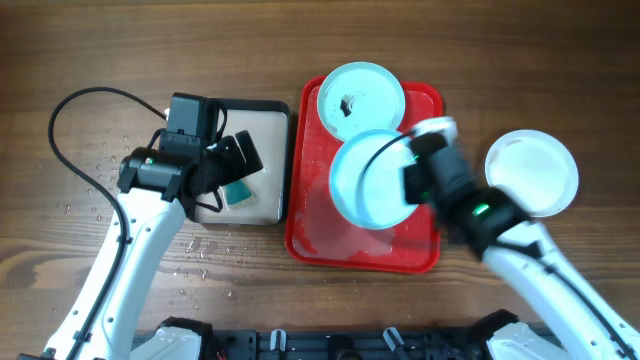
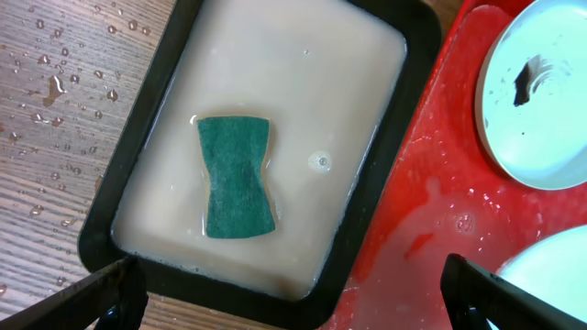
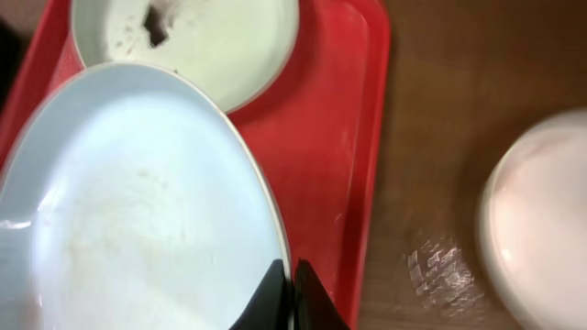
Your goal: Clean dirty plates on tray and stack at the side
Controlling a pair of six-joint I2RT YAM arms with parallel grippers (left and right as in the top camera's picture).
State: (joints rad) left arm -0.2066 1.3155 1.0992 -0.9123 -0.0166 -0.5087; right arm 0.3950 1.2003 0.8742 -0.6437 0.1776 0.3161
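The held plate's side is clean, so my right gripper should keep carrying it until it sits on the plate beside the red tray, then let go.
The red tray lies mid-table. A plate with a dark smear rests at its far end; it also shows in the left wrist view and the right wrist view. My right gripper is shut on the rim of a second, clean-looking plate, held tilted above the tray. A third plate lies on the table right of the tray. My left gripper is open and empty above the black-rimmed tray.
The black-rimmed tray left of the red tray holds cloudy beige water and a green sponge. Water drops dot the wood at the left.
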